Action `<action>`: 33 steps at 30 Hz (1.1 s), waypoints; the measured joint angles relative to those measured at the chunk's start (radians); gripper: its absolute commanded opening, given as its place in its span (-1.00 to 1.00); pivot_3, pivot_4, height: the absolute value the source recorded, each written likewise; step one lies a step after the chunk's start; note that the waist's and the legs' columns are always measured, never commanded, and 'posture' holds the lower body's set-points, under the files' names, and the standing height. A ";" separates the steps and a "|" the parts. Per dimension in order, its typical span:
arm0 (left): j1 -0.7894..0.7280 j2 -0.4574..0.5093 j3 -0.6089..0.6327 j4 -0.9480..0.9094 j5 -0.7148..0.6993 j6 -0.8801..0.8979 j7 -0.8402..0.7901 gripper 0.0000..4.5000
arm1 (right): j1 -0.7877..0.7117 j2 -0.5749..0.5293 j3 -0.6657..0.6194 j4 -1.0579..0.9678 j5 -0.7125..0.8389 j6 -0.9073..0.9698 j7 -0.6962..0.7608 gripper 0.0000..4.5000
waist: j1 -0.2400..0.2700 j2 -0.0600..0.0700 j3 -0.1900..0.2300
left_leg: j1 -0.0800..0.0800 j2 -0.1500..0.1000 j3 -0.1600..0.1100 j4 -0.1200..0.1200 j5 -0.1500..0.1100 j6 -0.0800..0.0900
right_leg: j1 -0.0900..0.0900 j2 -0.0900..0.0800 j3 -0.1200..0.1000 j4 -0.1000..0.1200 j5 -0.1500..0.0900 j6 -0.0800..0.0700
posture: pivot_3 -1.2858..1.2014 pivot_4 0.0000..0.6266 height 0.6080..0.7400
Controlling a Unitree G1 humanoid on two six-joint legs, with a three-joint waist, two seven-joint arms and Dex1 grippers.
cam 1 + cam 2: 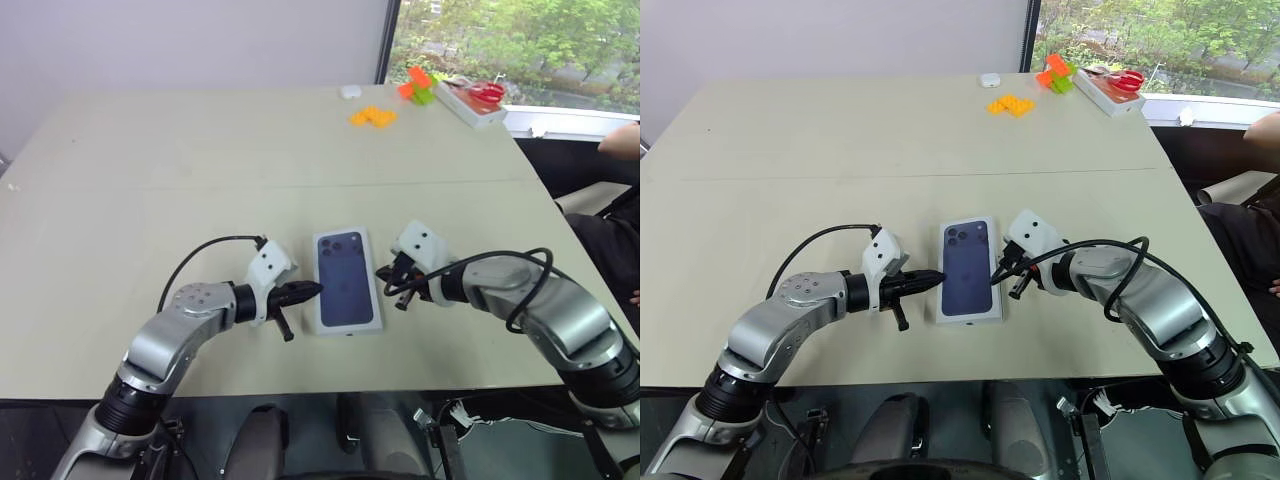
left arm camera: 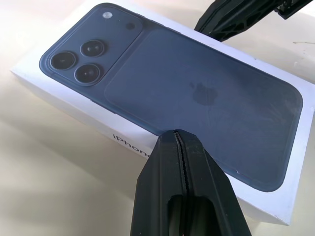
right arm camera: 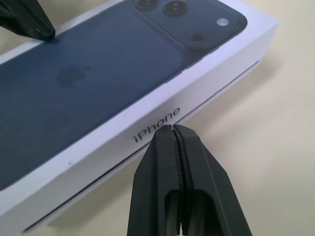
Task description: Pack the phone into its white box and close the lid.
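Observation:
The finger of my left gripper is over the lid's top edge point(image 2: 149, 135), so next I pull it back and bring it in lower, against the box's side point(image 2: 129, 144) by the lettering.
The lid point(image 1: 345, 280), white with a dark-blue phone picture on top, sits closed over the white box near the table's front edge. A thin strip of the white box point(image 3: 216, 96) shows under the lid's lower seam. The phone is hidden. My left gripper point(image 1: 315, 289) is shut, and its tip point(image 2: 178, 133) rests at the left edge of the lid's top face. My right gripper point(image 1: 382, 272) is shut too, and its tip point(image 3: 172, 128) is against the lid's right side wall by the lettering. The two grippers face each other across the lid.
At the far right of the table point(image 1: 150, 200) lie orange pieces point(image 1: 373, 117), green and orange blocks point(image 1: 418, 86), a white tray with a red item point(image 1: 472, 100) and a small white object point(image 1: 350, 91). A person's arm point(image 1: 620, 140) shows at the right edge.

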 measured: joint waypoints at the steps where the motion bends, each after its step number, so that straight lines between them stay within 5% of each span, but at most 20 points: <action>1: 0.000 0.000 0.000 0.000 0.000 0.000 0.000 -1.00 | 0.000 0.000 0.000 0.000 -0.005 0.000 0.001 -0.98 | 0.000 0.000 0.000 | 0.000 0.000 0.000 0.000 0.000 0.000 | 0.000 0.000 0.000 0.000 0.000 0.000 | 0.03 -0.52 0.80; 17: 0.001 0.105 0.060 0.017 0.021 0.026 0.001 -1.00 | 0.000 0.001 -0.007 0.000 -0.044 -0.001 0.020 -0.98 | 0.000 0.000 0.000 | 0.000 0.000 0.000 0.000 0.000 0.000 | 0.000 -0.001 0.000 0.000 0.000 0.000 | 0.03 -0.52 0.80; 33: -0.040 -0.018 -0.017 0.059 0.049 0.021 0.005 -1.00 | 0.003 0.018 -0.013 -0.002 -0.066 0.008 0.028 -0.98 | 0.001 0.000 0.000 | 0.000 -0.001 0.000 0.001 0.000 0.000 | 0.000 -0.001 0.000 0.001 0.001 0.001 | 0.03 -0.52 0.80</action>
